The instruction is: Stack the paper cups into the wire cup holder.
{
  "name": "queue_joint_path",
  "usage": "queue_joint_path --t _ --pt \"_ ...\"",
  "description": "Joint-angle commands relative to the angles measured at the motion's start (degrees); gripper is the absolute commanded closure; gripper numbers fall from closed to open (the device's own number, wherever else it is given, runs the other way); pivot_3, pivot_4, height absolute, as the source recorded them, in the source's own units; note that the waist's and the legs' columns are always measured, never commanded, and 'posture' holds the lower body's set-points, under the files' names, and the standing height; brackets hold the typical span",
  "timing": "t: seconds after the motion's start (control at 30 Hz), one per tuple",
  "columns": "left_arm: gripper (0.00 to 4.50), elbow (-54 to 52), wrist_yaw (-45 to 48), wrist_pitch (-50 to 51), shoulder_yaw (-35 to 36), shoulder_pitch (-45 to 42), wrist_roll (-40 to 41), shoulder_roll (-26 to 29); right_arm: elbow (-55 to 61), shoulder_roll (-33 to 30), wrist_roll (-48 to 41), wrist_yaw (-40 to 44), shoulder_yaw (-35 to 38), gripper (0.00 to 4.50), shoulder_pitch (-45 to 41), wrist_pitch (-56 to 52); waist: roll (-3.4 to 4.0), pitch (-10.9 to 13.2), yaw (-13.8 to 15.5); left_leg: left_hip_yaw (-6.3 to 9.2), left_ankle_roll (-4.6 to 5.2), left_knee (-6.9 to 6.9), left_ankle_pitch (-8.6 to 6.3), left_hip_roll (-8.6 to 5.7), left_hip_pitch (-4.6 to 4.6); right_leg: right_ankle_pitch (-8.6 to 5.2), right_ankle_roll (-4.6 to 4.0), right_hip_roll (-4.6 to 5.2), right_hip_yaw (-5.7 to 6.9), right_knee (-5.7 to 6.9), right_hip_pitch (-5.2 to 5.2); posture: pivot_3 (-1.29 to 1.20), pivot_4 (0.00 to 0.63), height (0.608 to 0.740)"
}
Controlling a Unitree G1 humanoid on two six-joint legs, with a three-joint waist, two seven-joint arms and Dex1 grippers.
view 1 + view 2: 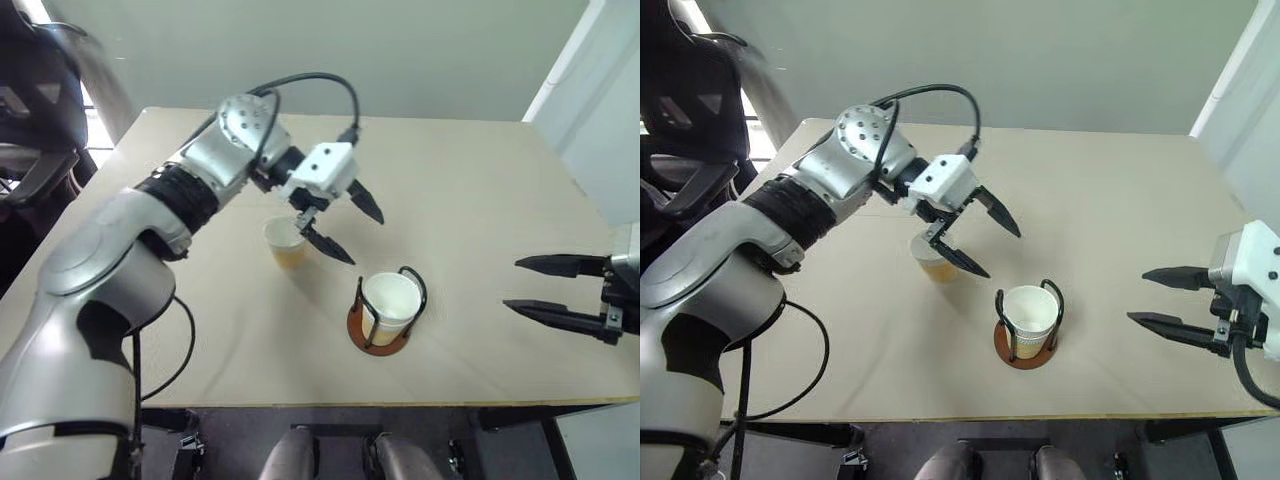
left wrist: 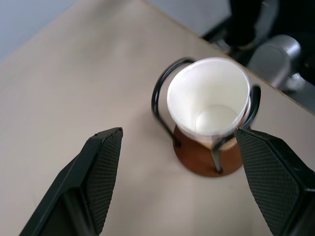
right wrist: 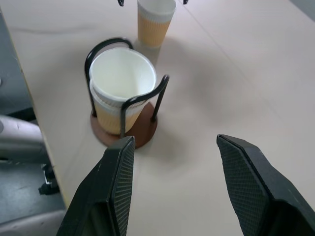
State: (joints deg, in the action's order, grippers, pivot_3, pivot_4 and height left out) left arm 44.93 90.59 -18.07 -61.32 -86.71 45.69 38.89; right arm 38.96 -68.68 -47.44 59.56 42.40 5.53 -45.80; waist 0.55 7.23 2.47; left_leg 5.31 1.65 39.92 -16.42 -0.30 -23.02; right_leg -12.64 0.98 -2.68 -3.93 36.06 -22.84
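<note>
The tan paper cup [image 1: 286,243] will sink in almost to its rim when I lower it into the holder's top cup [image 1: 391,297], because that top cup is open and empty.
The wire cup holder [image 1: 378,338], a reddish-brown disc with two black wire loops, stands near the table's front edge. Nested paper cups [image 3: 120,78] sit upright inside it, a second rim showing under the top one. A single tan paper cup [image 1: 285,242] stands upright on the table behind and to the left of the holder. My left gripper [image 1: 365,240] hangs open and empty above the table between that cup and the holder, its fingers [image 2: 101,172] pointing down towards the holder. At the right, my right gripper [image 1: 514,284] is open and empty, level with the holder and well apart from it.
The beige table [image 1: 480,190] has bare room behind and to the right of the holder. Its front edge [image 1: 400,402] runs close to the holder. A dark chair [image 1: 35,110] stands off the left side, and a white panel [image 1: 600,100] stands at the far right.
</note>
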Motion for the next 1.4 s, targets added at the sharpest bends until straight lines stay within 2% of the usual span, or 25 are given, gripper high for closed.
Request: queue_joint_path --t 0.03,0.13,0.23,0.37,0.77,0.87,1.17,1.3,1.4 --pt "0.6 6.92 1.91 0.93 6.09 0.4 -5.39 1.08 -2.18 -1.26 1.99 1.43 -2.99 1.82 -2.28 3.17 0.01 0.0 0.19 0.0 0.0 0.03 0.0 0.0 -0.04 0.02 0.01 0.0 0.0 0.0 -0.03 0.0 0.15 0.74" --pt "0.6 17.56 1.46 -0.62 11.69 2.4 -14.19 0.21 -4.51 -1.86 2.99 2.34 -7.13 1.82 -5.45 5.41 0.09 -0.04 0.03 -0.03 -0.02 0.08 0.01 0.0 -0.05 0.09 0.03 0.01 -0.02 -0.03 -0.07 0.0 0.15 0.74" --pt "0.6 22.86 0.22 -1.39 15.84 5.02 -21.84 -1.29 -5.56 -1.85 0.2 3.3 -9.35 1.82 -10.24 6.11 0.16 -0.04 -0.14 -0.04 -0.05 0.07 0.02 0.0 -0.05 0.11 0.02 0.01 -0.03 -0.05 -0.1 0.0 0.15 0.74" --pt "0.6 25.04 1.0 -1.76 21.41 7.94 -28.39 -3.55 -5.17 -2.01 -2.76 6.84 -7.09 1.82 -11.76 4.96 0.1 0.01 0.51 -0.03 -0.48 0.07 0.3 -0.01 -0.16 0.1 0.06 0.01 -0.03 -0.07 -0.14 0.0 0.15 0.74" --pt "0.6 27.57 -0.97 -4.54 30.87 10.55 -44.62 -5.74 -3.34 -1.5 0.95 6.03 -4.04 1.82 -7.5 2.7 0.11 -0.01 0.52 -0.2 -0.21 0.1 0.17 -0.03 -0.25 0.17 0.16 0.02 -0.26 -0.1 -0.32 0.0 0.15 0.74" --pt "1.23 27.54 0.19 -4.16 33.23 10.73 -46.43 -6.93 -2.98 -1.54 1.04 5.9 -3.56 1.82 -7.27 2.38 0.11 -0.01 0.51 -0.23 0.1 0.11 0.03 -0.04 -0.21 0.22 0.19 0.02 -0.31 -0.09 -0.31 0.0 0.15 0.74" --pt "4.48 27.43 1.79 -3.77 38.59 9.07 -49.36 -7.37 -2.22 -1.02 2.21 6.27 -1.39 1.82 -5.16 1.63 0.11 -0.01 0.33 -0.54 0.36 0.12 0.0 -0.04 -0.18 0.33 0.28 0.02 -0.59 -0.09 -0.37 0.0 0.15 0.74" --pt "4.48 25.91 1.91 -3.44 35.93 8.02 -46.22 -5.95 -2.49 -1.21 2.44 6.32 -1.31 1.82 -5.03 1.81 0.11 -0.01 0.13 -0.74 0.46 0.12 -0.03 -0.03 -0.18 0.39 0.37 0.02 -0.75 -0.11 -0.44 0.0 0.15 0.74" --pt "4.48 21.56 1.91 -0.75 32.06 5.95 -38.59 -4.42 -2.2 -1.21 2.35 6.76 -0.51 1.82 -4.66 1.43 0.1 -0.01 0.11 -0.82 0.49 0.12 -0.04 -0.02 -0.19 0.42 0.39 0.03 -0.81 -0.11 -0.5 0.0 0.15 0.74"
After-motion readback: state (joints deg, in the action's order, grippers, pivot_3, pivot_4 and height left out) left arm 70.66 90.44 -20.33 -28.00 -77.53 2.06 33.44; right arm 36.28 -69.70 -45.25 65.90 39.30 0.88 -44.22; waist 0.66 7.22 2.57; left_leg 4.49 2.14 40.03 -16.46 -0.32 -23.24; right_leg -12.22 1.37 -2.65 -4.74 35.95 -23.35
